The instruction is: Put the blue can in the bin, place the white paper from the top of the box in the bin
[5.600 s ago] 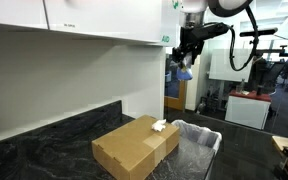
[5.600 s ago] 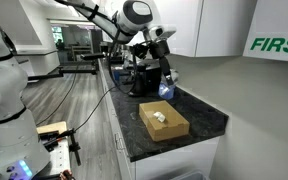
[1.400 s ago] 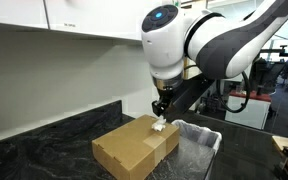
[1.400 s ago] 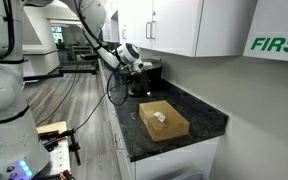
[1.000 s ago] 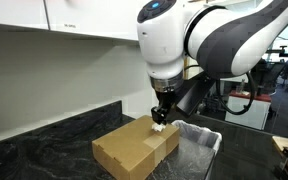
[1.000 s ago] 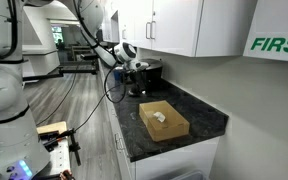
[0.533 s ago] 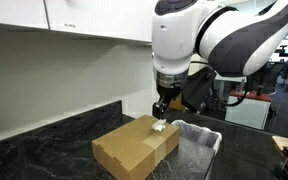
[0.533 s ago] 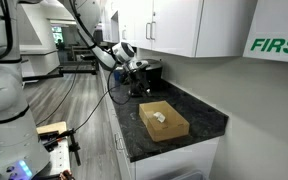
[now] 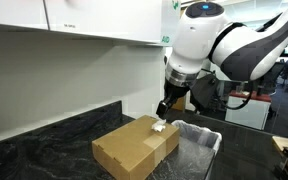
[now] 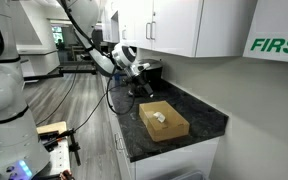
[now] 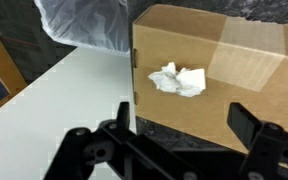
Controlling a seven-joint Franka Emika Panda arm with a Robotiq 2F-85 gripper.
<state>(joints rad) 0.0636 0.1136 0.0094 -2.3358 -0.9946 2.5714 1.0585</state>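
Note:
The box (image 11: 229, 75) lies at an angle under the robot's open gripper, and the white paper is ahead of the gripper's fingers, so next the gripper should turn square and center over the paper (image 11: 177, 80).
The brown cardboard box (image 9: 132, 146) lies on the dark counter, and it also shows in the wrist view (image 11: 229, 60) and an exterior view (image 10: 165, 122). The white paper (image 9: 160, 126) is a crumpled wad on the box top near the bin end, seen in the wrist view (image 11: 178, 80) too. The bin (image 9: 198, 138) with its clear bag stands beside that end; its bag shows top left in the wrist view (image 11: 84, 25). My gripper (image 9: 164, 106) hovers well above and short of the paper, open and empty (image 11: 184, 125). The blue can is out of view.
White wall cabinets (image 9: 74, 20) hang above the counter, and the wall lies behind the box. My arm (image 10: 124, 55) reaches in from the lab side. A pale surface (image 11: 54, 95) lies beside the box in the wrist view.
The gripper held the blue can high up 5.6 s ago; now it is well above and short of the paper with no can. Lately the arm's body swung right while the gripper moved towards the paper.

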